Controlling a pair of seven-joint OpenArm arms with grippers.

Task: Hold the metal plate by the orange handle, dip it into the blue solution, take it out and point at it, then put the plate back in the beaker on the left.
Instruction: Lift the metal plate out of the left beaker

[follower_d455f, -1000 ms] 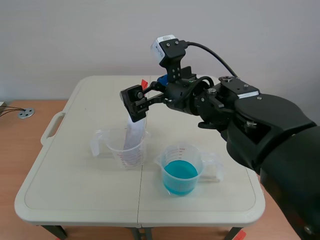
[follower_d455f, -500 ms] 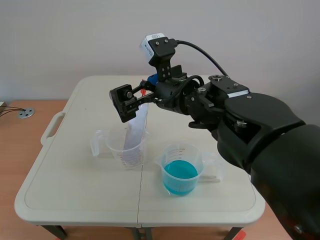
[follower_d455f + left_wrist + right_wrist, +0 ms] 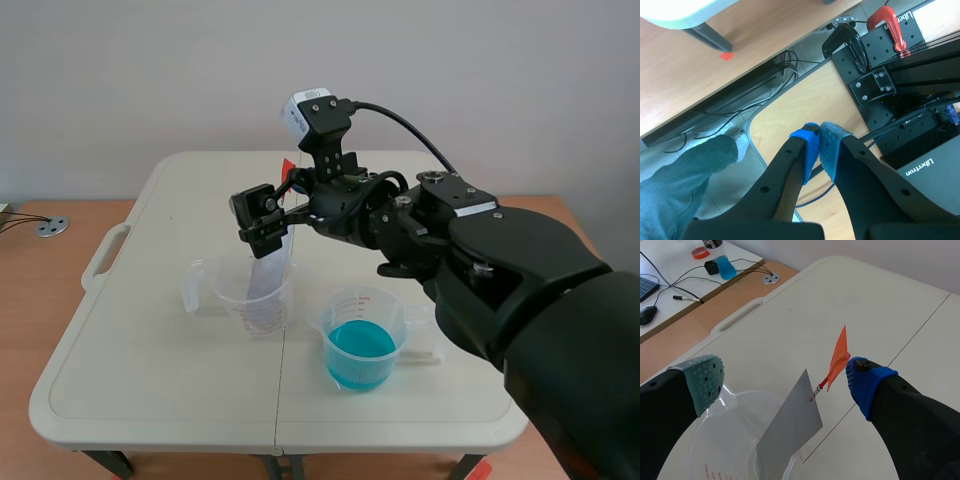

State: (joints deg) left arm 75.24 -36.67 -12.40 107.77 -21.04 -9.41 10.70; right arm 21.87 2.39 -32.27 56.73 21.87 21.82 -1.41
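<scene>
The metal plate (image 3: 792,422) is joined to the orange handle by a thin link (image 3: 816,391), so the plate will hang down and swing when the robot lifts the handle.
The grey metal plate (image 3: 270,262) (image 3: 790,424) stands tilted in the clear left beaker (image 3: 228,291) (image 3: 724,433). Its orange handle (image 3: 288,168) (image 3: 838,358) sticks up from the middle of the plate's top edge. My right gripper (image 3: 288,198) (image 3: 785,380) is open above this beaker, with the plate's top and the handle between its fingers; the blue pad (image 3: 866,382) is close beside the handle. The beaker of blue solution (image 3: 361,343) stands to the right, nearer the front. My left gripper (image 3: 820,150) is shut on nothing, off the table and aimed at the floor.
The white folding table (image 3: 150,350) has bare room around both beakers. In the left wrist view, a black mounting frame (image 3: 890,75) with a red clamp (image 3: 883,20), floor cables and a person's leg in jeans (image 3: 680,185) show. A side desk (image 3: 670,285) carries small items.
The right arm has shifted a little left and its gripper has turned and dropped closer around the plate's handle. The plate and both beakers have stayed put.
</scene>
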